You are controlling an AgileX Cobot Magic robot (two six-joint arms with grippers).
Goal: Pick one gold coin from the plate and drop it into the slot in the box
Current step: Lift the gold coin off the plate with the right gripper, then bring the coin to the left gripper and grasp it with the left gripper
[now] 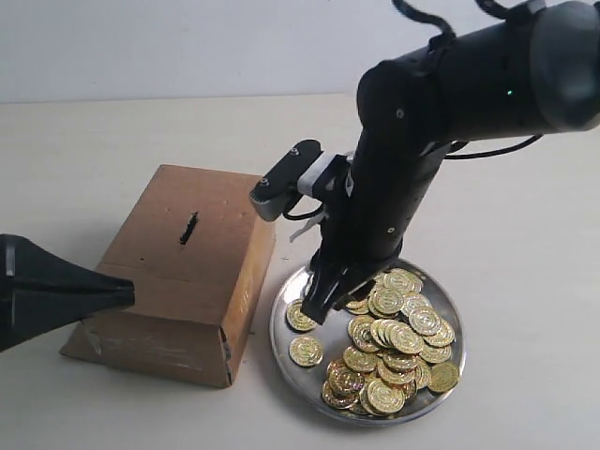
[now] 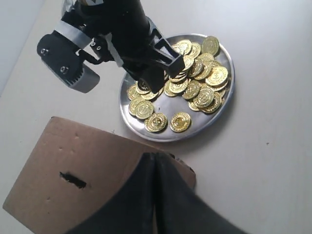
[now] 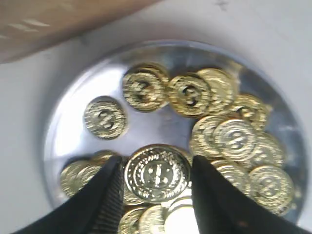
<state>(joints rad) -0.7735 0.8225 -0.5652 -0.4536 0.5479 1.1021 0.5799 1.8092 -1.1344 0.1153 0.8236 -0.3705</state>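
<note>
My gripper is to lower the gold coin edge-first. The dark slot (image 1: 188,228) is a narrow cut about as long as a coin is wide, so the gold coin will slip all the way in.
The silver plate (image 1: 284,336) (image 2: 217,119) (image 3: 146,127) holds several gold coins, mostly heaped on the side away from the box. My right gripper (image 1: 319,309) (image 2: 146,87) (image 3: 156,165) is raised above the plate. Its two fingers press the opposite edges of one gold coin (image 3: 157,173), which looks larger and sharper than the coins under it. The brown cardboard box (image 1: 178,281) (image 2: 73,151) (image 3: 48,19) stands next to the plate, with its dark slot (image 1: 188,228) (image 2: 73,180) in the top face. My left gripper (image 1: 127,291) (image 2: 156,157) hovers shut and empty over the box.
Two single coins (image 1: 305,351) (image 1: 298,317) lie apart from the heap on the plate's box side. The right arm's black body (image 1: 450,103) leans over the plate from the back right. The pale tabletop (image 1: 525,262) surrounds the box and the plate.
</note>
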